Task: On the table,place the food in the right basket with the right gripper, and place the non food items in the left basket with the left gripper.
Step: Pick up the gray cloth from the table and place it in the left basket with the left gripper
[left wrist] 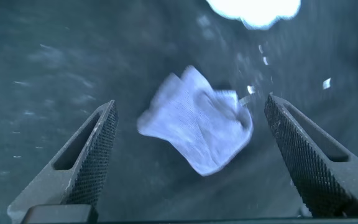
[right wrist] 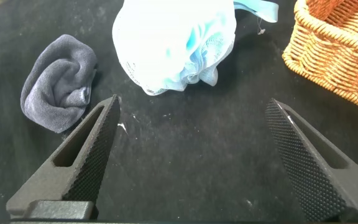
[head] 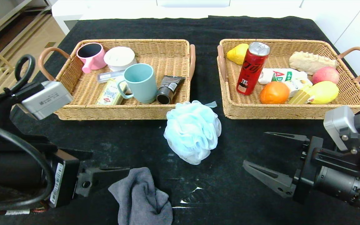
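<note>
The white streak ends at the grey cloth's edge, so the robot should expect more of the streak to be hidden underneath when it lifts the cloth.
A light blue bath loofah lies on the black table in front of the gap between the two baskets. A grey cloth lies crumpled at the front. My left gripper is open and empty just left of the cloth. In the left wrist view the cloth lies on the table between and beyond the open fingers of the left gripper. My right gripper is open and empty, low over the table right of the loofah. The right wrist view shows that gripper, with the loofah and the cloth ahead of it.
The left wicker basket holds a pink cup, a white jar, a teal mug, a tube and a box. The right wicker basket holds a red can, an orange, a lemon, bread and other fruit. Its corner shows in the right wrist view.
</note>
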`<state>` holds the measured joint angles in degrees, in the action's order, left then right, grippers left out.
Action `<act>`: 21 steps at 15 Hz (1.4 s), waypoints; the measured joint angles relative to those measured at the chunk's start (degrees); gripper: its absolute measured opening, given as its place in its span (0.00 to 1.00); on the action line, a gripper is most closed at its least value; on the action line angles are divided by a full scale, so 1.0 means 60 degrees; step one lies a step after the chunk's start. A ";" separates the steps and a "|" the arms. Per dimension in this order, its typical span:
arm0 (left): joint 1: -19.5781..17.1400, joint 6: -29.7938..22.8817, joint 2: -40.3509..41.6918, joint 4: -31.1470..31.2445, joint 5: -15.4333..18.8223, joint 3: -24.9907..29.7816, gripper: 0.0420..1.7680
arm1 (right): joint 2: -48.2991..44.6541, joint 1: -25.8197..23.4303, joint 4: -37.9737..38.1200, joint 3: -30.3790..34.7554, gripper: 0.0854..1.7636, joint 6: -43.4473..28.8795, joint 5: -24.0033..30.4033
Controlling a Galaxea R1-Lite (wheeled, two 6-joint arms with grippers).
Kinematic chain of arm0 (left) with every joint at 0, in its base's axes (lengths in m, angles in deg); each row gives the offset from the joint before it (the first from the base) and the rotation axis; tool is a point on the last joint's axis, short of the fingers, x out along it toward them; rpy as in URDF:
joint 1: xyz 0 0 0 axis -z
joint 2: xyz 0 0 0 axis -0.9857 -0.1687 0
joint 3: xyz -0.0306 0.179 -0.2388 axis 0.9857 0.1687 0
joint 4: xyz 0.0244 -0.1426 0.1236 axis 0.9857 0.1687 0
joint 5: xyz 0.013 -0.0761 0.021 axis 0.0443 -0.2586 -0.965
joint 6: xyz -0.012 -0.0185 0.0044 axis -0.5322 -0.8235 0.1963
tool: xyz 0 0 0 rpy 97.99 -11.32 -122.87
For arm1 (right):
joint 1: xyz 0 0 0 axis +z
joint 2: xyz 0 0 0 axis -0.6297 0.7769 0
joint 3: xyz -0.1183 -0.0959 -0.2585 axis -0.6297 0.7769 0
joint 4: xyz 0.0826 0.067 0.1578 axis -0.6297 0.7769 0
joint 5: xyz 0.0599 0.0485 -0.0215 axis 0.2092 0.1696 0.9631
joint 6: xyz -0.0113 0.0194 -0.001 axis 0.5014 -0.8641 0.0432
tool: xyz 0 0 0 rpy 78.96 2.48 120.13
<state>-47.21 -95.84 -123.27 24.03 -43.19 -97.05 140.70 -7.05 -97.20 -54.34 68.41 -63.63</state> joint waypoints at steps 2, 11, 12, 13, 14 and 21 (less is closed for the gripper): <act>0.0469 0.0047 -0.0045 -0.0004 -0.0376 0.0230 0.96 | 0.0008 -0.0002 0.0000 0.0000 0.97 0.0000 0.0004; 0.1315 0.0607 -0.0528 0.0055 -0.1286 0.1231 0.97 | 0.0156 0.0022 -0.0008 -0.0010 0.97 -0.0004 -0.0022; 0.1355 0.0630 -0.0632 0.0039 -0.1308 0.1280 0.97 | 0.0183 0.0022 -0.0010 -0.0010 0.97 0.0000 -0.0022; 0.1410 0.0634 -0.0744 -0.0004 -0.1319 0.1280 0.97 | 0.0205 0.0026 -0.0008 -0.0004 0.97 -0.0004 -0.0018; 0.1453 0.0638 -0.0853 -0.0008 -0.1327 0.1268 0.97 | 0.0211 0.0026 -0.0010 -0.0004 0.97 -0.0004 -0.0022; 0.1552 0.0652 -0.1741 -0.0100 -0.1727 0.1229 0.97 | 0.0211 0.0026 -0.0014 0.0000 0.97 0.0000 -0.0022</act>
<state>-37.90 -91.92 -133.72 23.43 -53.55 -89.68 141.97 -6.89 -97.29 -54.34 68.41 -63.76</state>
